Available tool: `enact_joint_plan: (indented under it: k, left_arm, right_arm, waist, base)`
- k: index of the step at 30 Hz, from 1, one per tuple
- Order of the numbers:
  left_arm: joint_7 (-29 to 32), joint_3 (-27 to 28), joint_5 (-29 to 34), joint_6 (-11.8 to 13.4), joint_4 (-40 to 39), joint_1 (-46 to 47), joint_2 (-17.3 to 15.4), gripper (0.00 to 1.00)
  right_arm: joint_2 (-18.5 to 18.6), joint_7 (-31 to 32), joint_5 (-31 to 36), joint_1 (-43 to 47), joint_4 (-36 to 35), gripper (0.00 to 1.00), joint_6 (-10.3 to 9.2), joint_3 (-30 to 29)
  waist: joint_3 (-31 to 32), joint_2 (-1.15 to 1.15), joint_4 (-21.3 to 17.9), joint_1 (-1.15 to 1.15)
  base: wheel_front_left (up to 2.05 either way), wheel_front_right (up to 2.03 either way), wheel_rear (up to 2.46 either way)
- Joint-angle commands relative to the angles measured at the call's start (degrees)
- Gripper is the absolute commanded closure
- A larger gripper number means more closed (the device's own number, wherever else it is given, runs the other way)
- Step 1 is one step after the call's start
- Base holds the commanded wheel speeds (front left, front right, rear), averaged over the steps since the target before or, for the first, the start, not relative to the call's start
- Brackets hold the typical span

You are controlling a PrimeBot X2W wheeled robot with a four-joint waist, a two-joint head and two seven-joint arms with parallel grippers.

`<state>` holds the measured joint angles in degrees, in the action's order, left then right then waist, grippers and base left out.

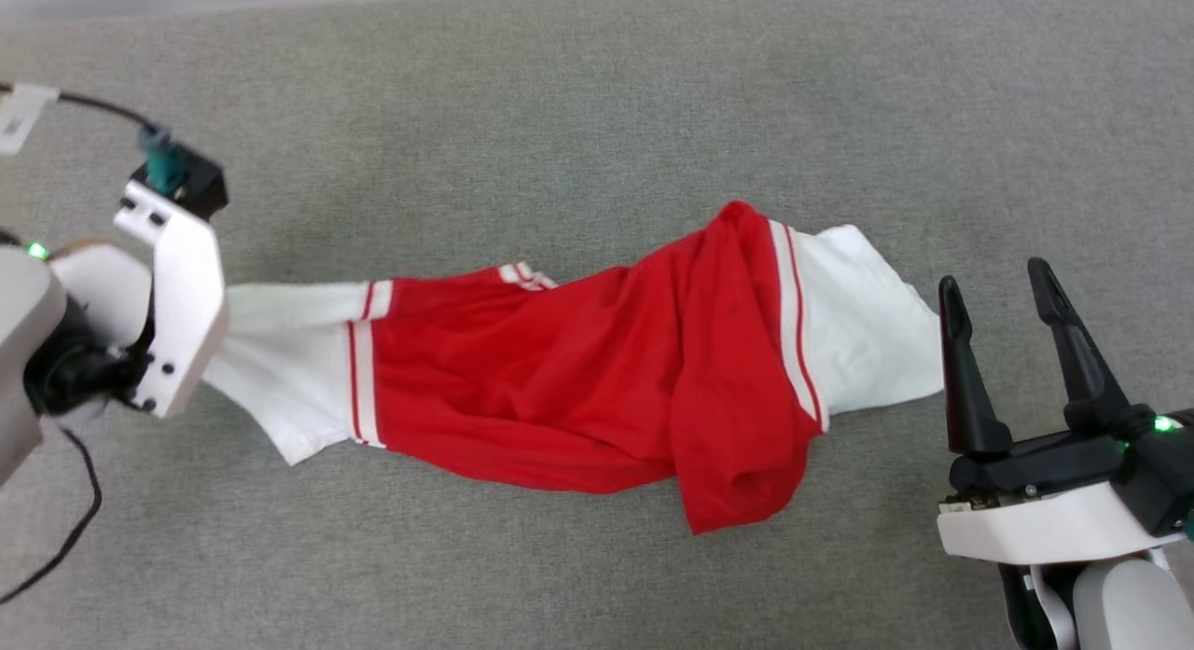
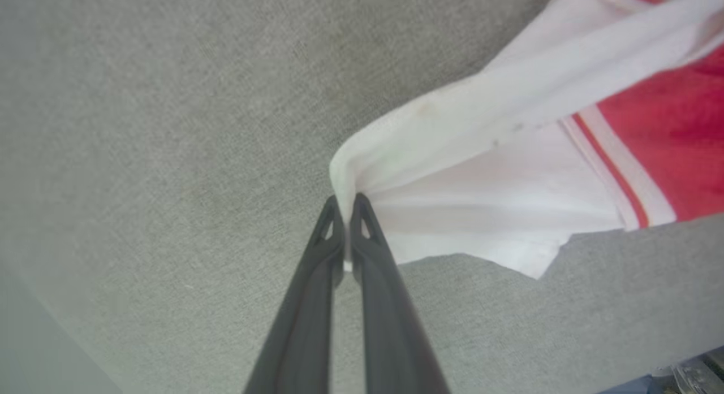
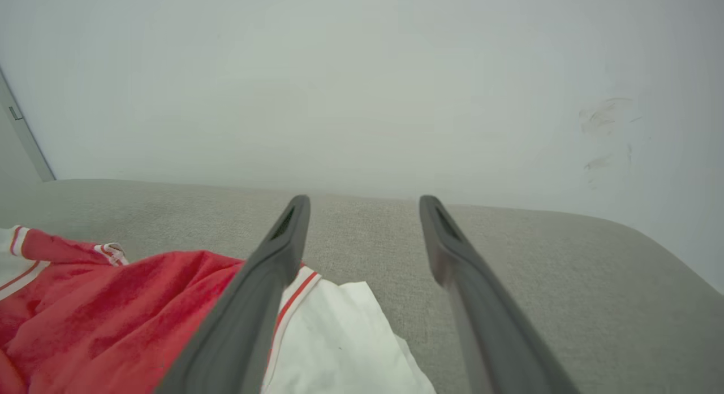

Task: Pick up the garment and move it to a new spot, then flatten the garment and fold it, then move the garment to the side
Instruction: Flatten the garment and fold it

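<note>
I can see striped collar trim [image 1: 526,276] showing at the garment's far edge, so the crumpled red body [image 1: 593,381] will hang from that trim and open out when I lift the sleeves.
The garment [image 1: 578,380], a red shirt with white sleeves and red-and-white striped trim, lies stretched and crumpled across the grey surface. My left gripper [image 2: 346,204] is shut on the edge of its white left sleeve [image 2: 452,173]; in the head view the fingertips are hidden behind the pale wrist housing [image 1: 182,305]. My right gripper [image 1: 998,286] stands open just right of the garment's other white sleeve [image 1: 867,324], nothing between its fingers. In the right wrist view the open fingers [image 3: 283,241] point over that sleeve [image 3: 339,349] toward the wall.
The grey fabric surface [image 1: 597,109] extends all around the garment. A pale wall [image 3: 362,83] rises behind its far edge. A black cable [image 1: 75,519] loops beside my left arm.
</note>
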<state>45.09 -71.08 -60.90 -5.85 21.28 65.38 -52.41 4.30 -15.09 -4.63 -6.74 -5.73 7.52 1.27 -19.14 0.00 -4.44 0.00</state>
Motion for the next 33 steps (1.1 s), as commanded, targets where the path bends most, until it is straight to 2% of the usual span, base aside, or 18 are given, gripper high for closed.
enact_joint_plan:
  k: [1,5,6,7,11,16,24,33]
  left_arm:
    - [-1.06,0.34,-1.17,1.28,1.28,-2.45,-0.37,1.0]
    - [-3.63,0.53,-2.45,2.98,4.39,-5.48,0.05,1.0]
    - [-4.79,0.67,-2.16,3.33,5.14,-5.78,0.41,0.67]
    - [-6.17,0.81,-1.63,3.57,5.88,-5.91,0.8,0.0]
    - [-9.29,1.0,0.01,3.42,7.77,-4.85,1.88,0.0]
    - [-10.8,1.74,1.7,1.83,9.0,-1.14,2.04,0.0]
    - [-5.5,0.95,1.59,-0.1,7.17,2.28,0.82,0.0]
    - [-2.59,0.01,0.27,0.77,8.18,-1.25,1.51,0.0]
  right_arm:
    - [0.51,-0.11,0.14,0.64,0.65,0.0,-0.06,-0.04]
    - [0.46,-0.11,-0.09,0.59,1.55,0.0,-0.06,-0.12]
    - [0.43,-0.11,-0.15,0.68,1.69,0.0,-0.06,-0.17]
    - [0.41,-0.11,-0.19,0.73,1.86,0.0,-0.06,-0.23]
    - [0.33,-0.12,-0.25,1.07,2.25,0.0,-0.06,-0.55]
    - [0.43,-0.11,-0.21,1.57,2.61,0.0,-0.06,-0.84]
    - [0.54,-0.12,-0.37,1.23,1.72,0.0,-0.06,0.12]
    - [0.23,-0.11,-0.37,-0.97,1.25,0.0,-0.06,0.91]
  waist:
    - [-0.31,0.0,-0.54,0.0]
    - [-0.78,0.0,-1.38,0.0]
    - [-0.81,0.0,-1.48,0.0]
    - [-0.8,0.0,-1.54,0.0]
    - [-0.28,0.0,-1.41,0.0]
    - [1.18,0.0,-0.96,0.0]
    - [0.74,0.0,-1.77,0.0]
    - [-3.21,0.0,-4.49,0.0]
  base:
    - [0.0,0.0,0.0]
    - [0.0,0.0,0.0]
    - [0.0,0.0,0.0]
    - [0.0,0.0,0.0]
    - [0.0,0.0,0.0]
    - [0.0,0.0,0.0]
    - [0.0,0.0,0.0]
    - [0.0,0.0,0.0]
